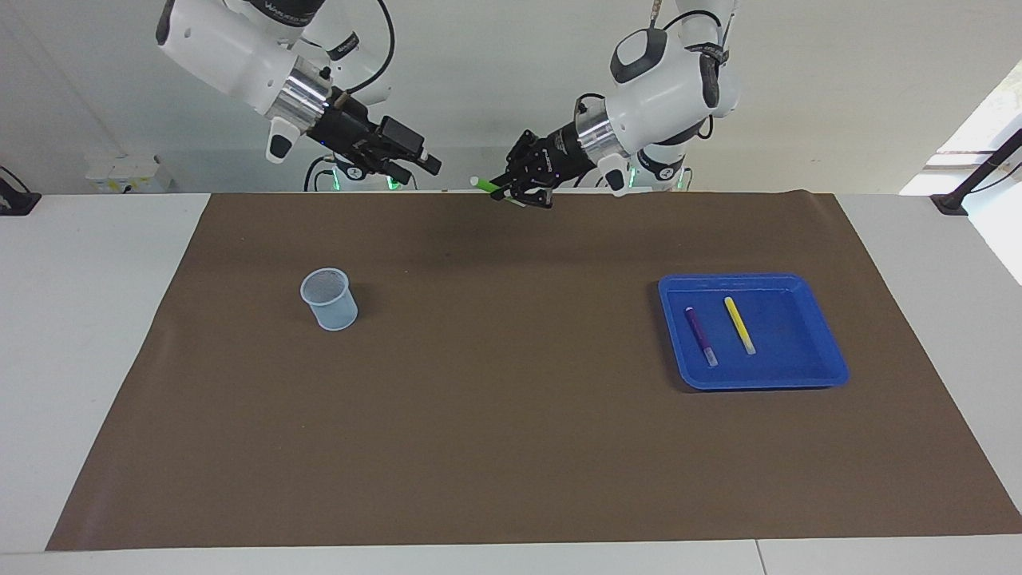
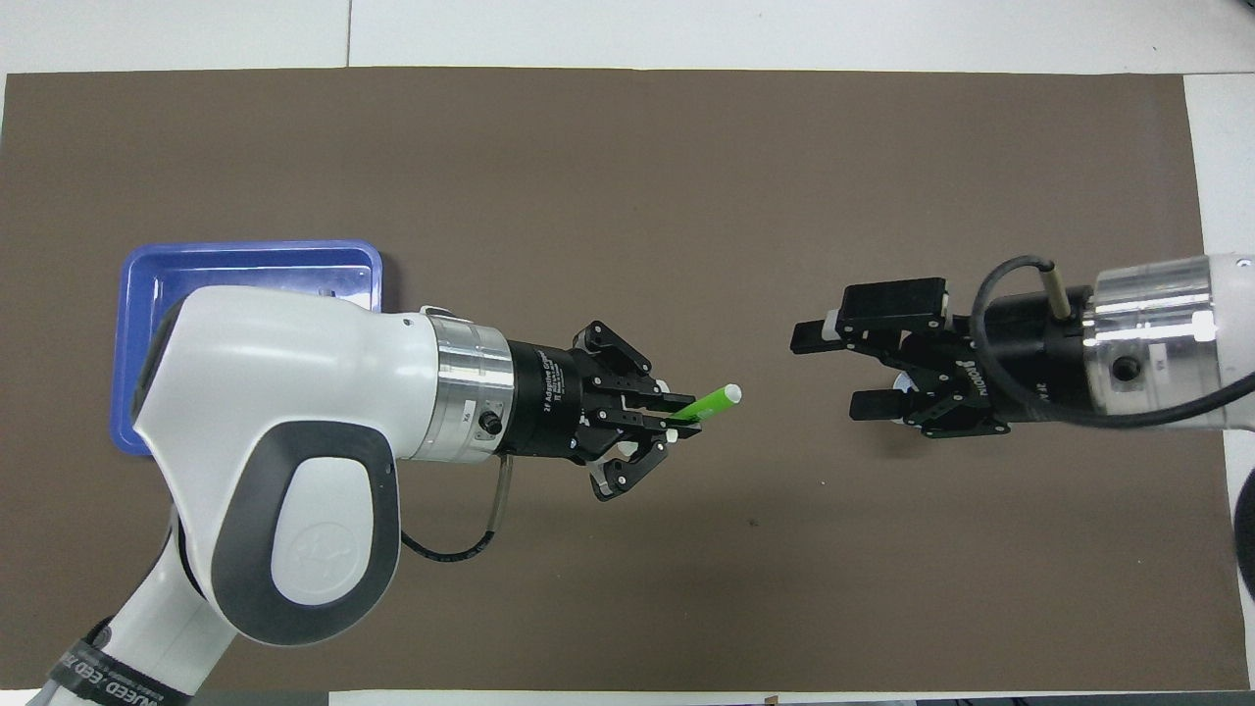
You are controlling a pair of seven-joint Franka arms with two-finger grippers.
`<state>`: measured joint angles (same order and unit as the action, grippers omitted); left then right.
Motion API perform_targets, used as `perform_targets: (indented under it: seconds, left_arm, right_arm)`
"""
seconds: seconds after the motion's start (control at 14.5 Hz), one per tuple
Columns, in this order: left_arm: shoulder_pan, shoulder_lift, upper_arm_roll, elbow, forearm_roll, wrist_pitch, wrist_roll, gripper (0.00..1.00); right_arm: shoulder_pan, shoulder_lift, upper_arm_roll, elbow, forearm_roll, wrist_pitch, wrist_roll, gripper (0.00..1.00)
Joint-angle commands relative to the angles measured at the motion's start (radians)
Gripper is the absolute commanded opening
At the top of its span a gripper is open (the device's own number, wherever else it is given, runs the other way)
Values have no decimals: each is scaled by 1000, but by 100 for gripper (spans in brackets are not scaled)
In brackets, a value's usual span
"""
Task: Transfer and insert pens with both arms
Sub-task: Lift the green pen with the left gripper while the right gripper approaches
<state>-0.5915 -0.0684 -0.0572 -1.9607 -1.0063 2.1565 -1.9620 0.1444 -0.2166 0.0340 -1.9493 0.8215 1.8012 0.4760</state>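
I should keep my left gripper still while my right gripper takes the pen's pale tip (image 2: 731, 393), because the cup (image 1: 328, 299) stands under my right gripper, away from the green pen.
My left gripper (image 1: 517, 194) (image 2: 683, 420) is shut on the green pen (image 1: 487, 186) (image 2: 708, 402) and holds it level, high over the middle of the mat. The pen's pale tip points at my right gripper (image 1: 421, 166) (image 2: 826, 374). The right gripper is open and empty, up in the air, a short gap from the tip. The purple pen (image 1: 701, 335) and the yellow pen (image 1: 739, 325) lie side by side in the blue tray (image 1: 798, 335) (image 2: 245, 263). In the overhead view the left arm hides both of them.
A pale plastic cup (image 1: 329, 299) stands upright on the brown mat (image 1: 511, 447) toward the right arm's end. In the overhead view the right gripper covers nearly all of it. The tray sits toward the left arm's end.
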Motion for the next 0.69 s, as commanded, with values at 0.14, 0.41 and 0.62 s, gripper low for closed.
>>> perform_targets:
  seconds: [0.14, 0.41, 0.62]
  left_arm:
    - [-34, -33, 16, -44, -26, 51, -24, 0]
    - [-34, -33, 16, -44, -26, 51, -23, 0]
    - [-34, -33, 14, -44, -26, 52, -20, 0]
  right_arm:
    - [92, -26, 1, -31, -88, 85, -5, 100]
    - [139, -26, 1, -39, -140, 150, -10, 95]
    - [145, -26, 1, -40, -168, 159, -30, 79]
